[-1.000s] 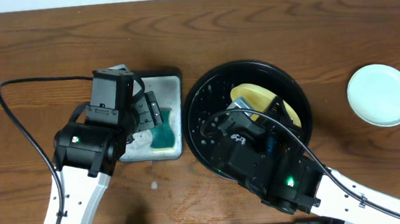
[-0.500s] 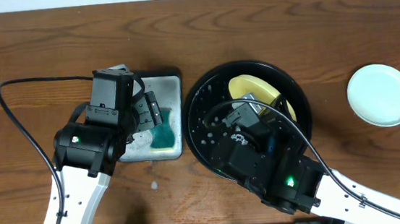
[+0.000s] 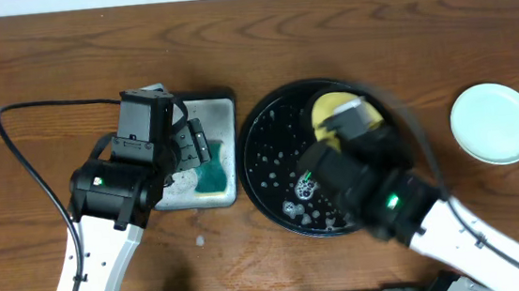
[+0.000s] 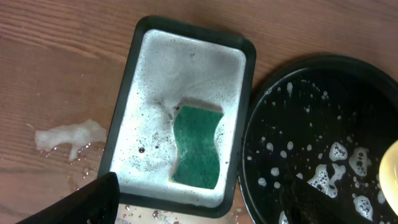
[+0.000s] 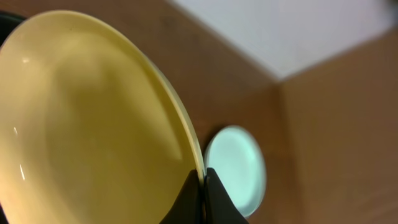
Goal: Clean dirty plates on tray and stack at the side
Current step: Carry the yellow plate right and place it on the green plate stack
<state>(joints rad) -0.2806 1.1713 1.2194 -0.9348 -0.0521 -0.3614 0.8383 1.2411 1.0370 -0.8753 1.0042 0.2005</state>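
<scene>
I am holding the yellow plate by its rim in my right gripper, and the mint-blue plate's top is clear. I go on carrying until the plates are lined up and then let go.
The black tray, wet and dotted with suds, lies at the table's middle; it also shows in the left wrist view. My right gripper is shut on the rim of the pale yellow plate and holds it tilted on edge over the tray's far right part. One mint-blue plate lies on the table at the right, also seen past the yellow plate. My left gripper is open and empty above the metal tray. No other plate shows.
A rectangular metal tray, wet with a few drops, holds a teal sponge, just left of the black tray. A patch of foam and water drops lies on the wood left of it.
My right arm has swung right and toward the far side with the yellow plate, tipping it up off the black tray. The left arm has not moved.
</scene>
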